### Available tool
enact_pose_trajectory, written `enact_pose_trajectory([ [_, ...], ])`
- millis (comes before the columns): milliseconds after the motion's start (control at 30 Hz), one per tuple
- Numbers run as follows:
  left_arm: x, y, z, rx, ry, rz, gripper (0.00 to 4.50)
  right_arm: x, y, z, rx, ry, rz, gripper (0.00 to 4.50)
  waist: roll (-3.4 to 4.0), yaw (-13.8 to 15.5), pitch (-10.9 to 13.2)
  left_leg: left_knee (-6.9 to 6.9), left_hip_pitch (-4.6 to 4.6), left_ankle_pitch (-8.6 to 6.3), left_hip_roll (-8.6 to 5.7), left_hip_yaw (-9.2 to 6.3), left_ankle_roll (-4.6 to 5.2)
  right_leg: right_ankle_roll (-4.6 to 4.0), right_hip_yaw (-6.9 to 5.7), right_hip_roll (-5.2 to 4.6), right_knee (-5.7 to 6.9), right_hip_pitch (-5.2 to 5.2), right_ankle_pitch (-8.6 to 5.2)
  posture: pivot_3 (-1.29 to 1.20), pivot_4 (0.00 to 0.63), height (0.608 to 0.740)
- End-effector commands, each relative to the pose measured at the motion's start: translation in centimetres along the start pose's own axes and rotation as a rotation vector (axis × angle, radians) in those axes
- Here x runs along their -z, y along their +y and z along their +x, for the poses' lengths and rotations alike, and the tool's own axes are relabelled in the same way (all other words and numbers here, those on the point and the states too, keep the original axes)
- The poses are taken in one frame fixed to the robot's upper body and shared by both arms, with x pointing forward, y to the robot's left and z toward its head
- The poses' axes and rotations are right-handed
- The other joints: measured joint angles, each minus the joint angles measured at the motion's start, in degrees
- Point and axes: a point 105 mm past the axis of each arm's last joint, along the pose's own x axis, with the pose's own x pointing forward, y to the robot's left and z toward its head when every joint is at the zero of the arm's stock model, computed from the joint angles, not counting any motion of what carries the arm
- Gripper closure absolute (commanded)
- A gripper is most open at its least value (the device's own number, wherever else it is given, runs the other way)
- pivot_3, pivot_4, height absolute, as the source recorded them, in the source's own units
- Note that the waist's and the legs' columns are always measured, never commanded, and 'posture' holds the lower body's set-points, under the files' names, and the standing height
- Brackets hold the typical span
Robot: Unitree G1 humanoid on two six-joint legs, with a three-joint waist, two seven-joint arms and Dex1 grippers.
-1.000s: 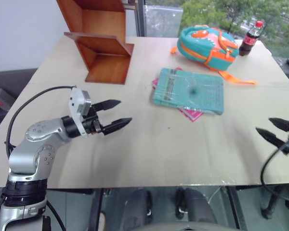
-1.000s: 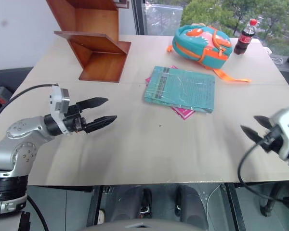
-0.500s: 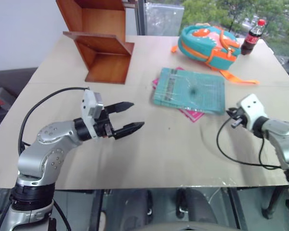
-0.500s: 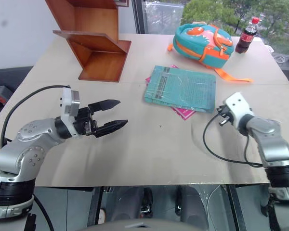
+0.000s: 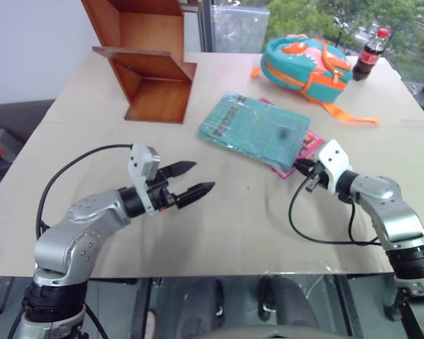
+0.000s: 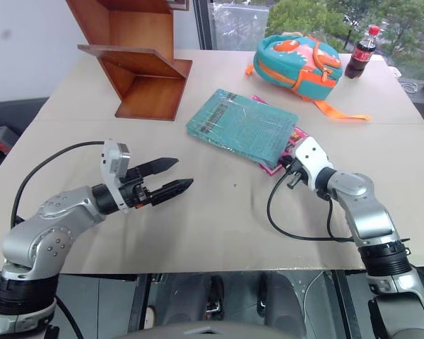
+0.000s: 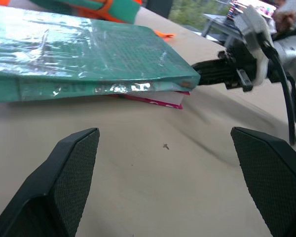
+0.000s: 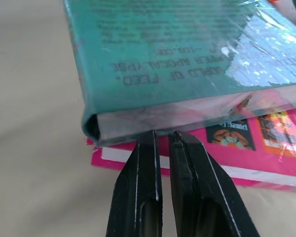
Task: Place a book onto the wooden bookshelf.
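The teal book (image 5: 254, 128) will come up alone when I lift and leave the pink book lying there, because the pink book's corner (image 5: 312, 145) sticks out crooked underneath.
The book (image 5: 258, 129), teal and glossy, lies skewed on the table's middle over a pink book (image 5: 305, 145). My right gripper (image 5: 297, 167) is shut, its tips pressed against the teal book's near right corner, just above the pink cover (image 8: 246, 143); nothing sits between the fingers (image 8: 143, 168). The left gripper (image 5: 202, 176) hovers open above bare table, left of the books and pointing toward them. The left wrist view shows the book (image 7: 79, 54) and the right gripper (image 7: 202, 76) at its corner. The wooden bookshelf (image 5: 152, 63) stands at the far left.
A teal and orange backpack (image 5: 304, 60) and a cola bottle (image 5: 367, 49) sit at the far right of the table. A black cable (image 5: 318, 236) loops on the table beneath my right wrist.
My right arm swung in from the table's right edge, shut its fingers and reached the book's corner. The teal book slid left and turned, uncovering more of the pink one. The left gripper drifted right.
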Motion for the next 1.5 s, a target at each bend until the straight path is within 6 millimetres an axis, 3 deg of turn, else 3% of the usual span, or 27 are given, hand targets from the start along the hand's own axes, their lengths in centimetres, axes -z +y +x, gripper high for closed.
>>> enact_pose_trajectory([
  [33,-0.8,-0.9,1.4,-0.001,-0.047,-0.042,0.00,-0.6,-0.9,-3.3,0.026,-0.015,-0.004,3.85,0.01,0.4,0.0,0.00,-0.04,0.00,-0.04,-0.06,0.00,-0.01,-0.03,-0.04,-0.01,0.01,0.01,0.00,0.150,0.740],
  [100,-0.5,-0.6,2.0,-0.022,-0.055,-0.111,0.00,-0.2,-0.8,-5.9,0.022,0.010,0.011,3.30,0.01,0.6,0.0,0.01,-0.04,0.00,-0.06,-0.13,0.00,-0.11,-0.08,-0.06,-0.04,0.07,0.06,0.00,0.150,0.740],
  [167,-0.2,-0.1,2.7,-0.053,-0.058,-0.184,0.00,-0.4,-0.3,-8.4,0.023,0.014,0.018,2.47,0.01,1.0,0.0,0.02,-0.05,0.00,-0.09,-0.14,0.01,-0.10,-0.09,-0.08,-0.07,0.09,0.06,0.00,0.150,0.740],
  [233,0.0,0.4,3.7,-0.074,-0.081,-0.291,0.00,-1.9,0.7,-10.4,0.003,-0.036,0.013,1.30,0.01,0.6,0.0,0.02,0.03,-0.01,-0.05,-0.18,0.01,0.01,-0.09,-0.02,-0.10,0.18,-0.01,0.00,0.150,0.740],
  [267,0.1,0.9,4.8,-0.099,-0.104,-0.382,0.00,-3.2,1.5,-11.3,-0.013,-0.080,0.009,1.13,0.01,0.6,0.0,0.02,0.09,0.00,-0.04,-0.15,0.01,0.10,-0.08,0.00,-0.08,0.19,-0.06,0.00,0.150,0.740],
  [300,0.2,1.2,5.5,-0.111,-0.114,-0.443,0.00,-4.1,2.2,-11.8,-0.024,-0.108,0.005,1.13,0.03,0.5,0.0,0.03,0.10,0.00,-0.03,-0.14,0.01,0.12,-0.08,0.01,-0.08,0.19,-0.07,0.00,0.150,0.740],
  [333,0.1,1.4,6.4,-0.117,-0.140,-0.513,0.00,-4.9,2.5,-12.0,-0.019,-0.131,-0.007,0.47,0.07,0.4,0.0,0.03,0.10,0.00,-0.02,-0.15,0.01,0.13,-0.08,0.01,-0.08,0.20,-0.07,0.00,0.150,0.740],
  [400,0.0,1.8,8.0,-0.139,-0.173,-0.646,0.00,-5.8,3.0,-12.1,-0.017,-0.158,-0.014,0.09,-0.08,-0.1,0.0,0.15,0.18,0.00,0.03,-0.42,0.00,0.12,-0.08,0.02,-0.04,0.41,-0.06,0.00,0.150,0.740],
  [533,0.8,3.1,11.0,-0.216,-0.183,-0.909,0.00,-7.3,3.4,-11.4,0.009,-0.196,-0.047,0.09,-0.09,0.1,-0.1,0.40,0.25,-0.14,-0.01,-0.66,0.27,0.09,-0.19,0.03,0.07,0.63,-0.04,0.00,0.150,0.740],
  [633,0.3,3.7,12.6,-0.244,-0.230,-1.030,0.00,-7.8,3.4,-11.0,0.016,-0.202,-0.056,0.09,-0.12,0.2,0.0,0.43,0.11,-0.13,-0.10,-0.81,0.25,0.08,-0.30,0.00,0.03,0.63,-0.04,0.00,0.150,0.740],
  [933,0.6,2.4,16.9,-0.232,-0.258,-1.180,0.00,-8.3,3.3,-10.6,0.031,-0.207,-0.061,0.09,-0.14,0.3,0.0,0.40,0.01,-0.07,-0.32,-0.86,0.14,0.13,-0.50,-0.08,-0.15,0.64,-0.06,0.00,0.150,0.740],
  [1033,0.5,2.5,17.4,-0.227,-0.289,-1.223,0.88,-8.4,3.3,-10.6,0.038,-0.207,-0.062,0.00,-0.14,0.3,0.0,0.40,0.07,-0.07,-0.31,-0.87,0.15,0.18,-0.54,-0.09,-0.14,0.70,-0.10,0.00,0.150,0.740],
  [1233,0.3,2.5,17.6,-0.196,-0.308,-1.238,3.77,-8.6,3.3,-10.5,0.043,-0.216,-0.059,0.00,-0.14,0.3,0.0,0.40,0.04,-0.14,-0.29,-0.96,0.27,0.18,-0.56,-0.10,-0.14,0.71,-0.10,0.00,0.150,0.740],
  [1300,0.2,2.6,17.2,-0.181,-0.314,-1.235,4.48,-8.7,3.2,-10.5,0.045,-0.218,-0.059,0.00,-0.15,0.2,-0.1,0.41,0.04,-0.14,-0.30,-0.96,0.26,0.18,-0.56,-0.11,-0.14,0.73,-0.10,0.00,0.150,0.740],
  [1500,-1.1,2.9,14.1,-0.108,-0.353,-1.153,4.48,-8.7,3.2,-10.3,0.044,-0.226,-0.054,0.00,-0.16,0.2,0.0,0.41,0.01,-0.09,-0.31,-1.01,0.17,0.18,-0.52,-0.13,-0.15,0.73,-0.10,0.00,0.150,0.740],
])
